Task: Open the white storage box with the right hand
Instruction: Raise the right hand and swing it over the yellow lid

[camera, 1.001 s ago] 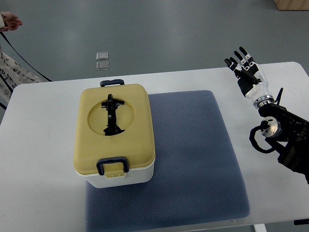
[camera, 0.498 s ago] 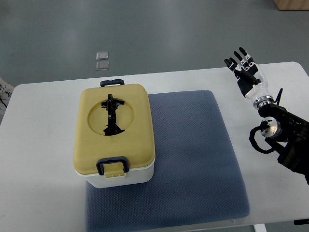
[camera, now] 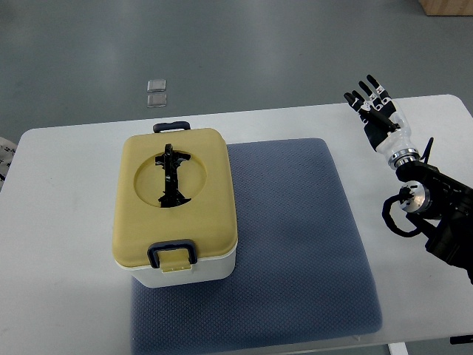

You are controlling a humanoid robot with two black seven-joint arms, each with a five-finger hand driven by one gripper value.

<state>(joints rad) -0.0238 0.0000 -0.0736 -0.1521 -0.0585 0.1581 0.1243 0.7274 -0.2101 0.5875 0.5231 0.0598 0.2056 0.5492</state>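
Observation:
I expect the yellow lid (camera: 209,222) to come off whole, latches attached, when I lift its handle, because dark latches (camera: 172,253) sit at the near and far ends.
The white storage box (camera: 185,272) stands on the left part of a blue-grey mat (camera: 295,244), its yellow lid (camera: 199,200) closed. A black folding handle (camera: 172,176) lies in the lid's round recess. Dark latches sit at the near end (camera: 171,255) and the far end (camera: 171,126). My right hand (camera: 373,107) hovers over the table's far right, fingers spread and holding nothing, well away from the box. Its arm (camera: 436,211) enters from the right edge.
The white table (camera: 59,222) carries the mat and box. Two small clear squares (camera: 156,92) lie on the grey floor beyond the table. A patterned piece of cloth (camera: 4,155) shows at the left edge.
The right hand has barely shifted. The person's hand and most of the patterned cloth at the left edge have withdrawn from view.

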